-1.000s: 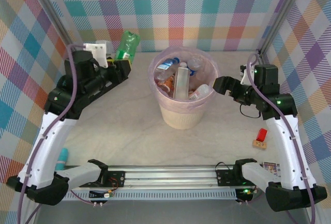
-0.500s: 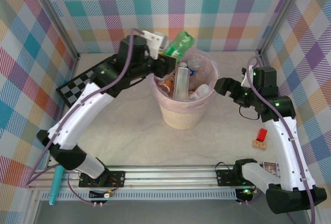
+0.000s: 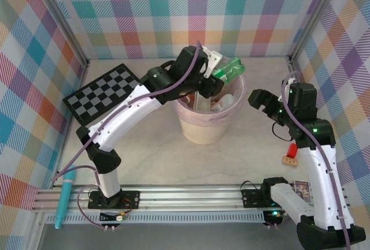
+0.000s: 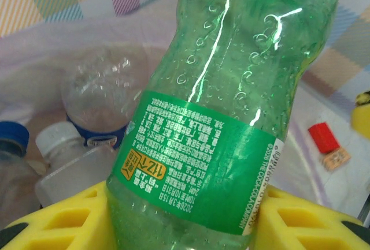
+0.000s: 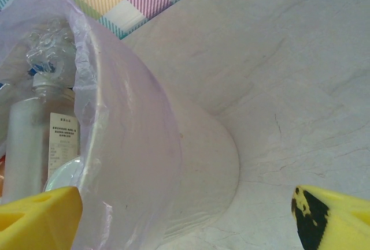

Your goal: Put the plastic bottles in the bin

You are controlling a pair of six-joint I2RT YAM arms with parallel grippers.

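Note:
I keep my left gripper going into the bin's opening, with the green bottle's gripped end (image 3: 221, 75) inside the bin's rim, and release it above the clear bottles (image 3: 224, 102).
My left gripper (image 3: 215, 72) is shut on a green plastic bottle (image 3: 229, 67), which hangs tilted over the far rim of the bin (image 3: 202, 130). In the left wrist view the green bottle (image 4: 231, 88) sits between the yellow fingers (image 4: 63, 222), with my left gripper (image 4: 191, 227) at its labelled waist. Below it, several clear bottles (image 4: 101, 88) lie inside the pink liner. My right gripper (image 3: 258, 99) stands open just right of the bin, holding nothing. The right wrist view has the bin's wall (image 5: 173, 163) between the wide-apart fingers (image 5: 335, 221) of the right gripper (image 5: 185, 221).
A black-and-grey checkerboard (image 3: 104, 91) lies at the back left. A small red block (image 3: 292, 149) rests on the table to the right, beside my right arm. A teal stick (image 3: 62, 204) lies at the near left by the rail.
My left arm has swung from the back left across to the bin, carrying the green bottle over its rim. The right gripper has drawn back slightly from the bin.

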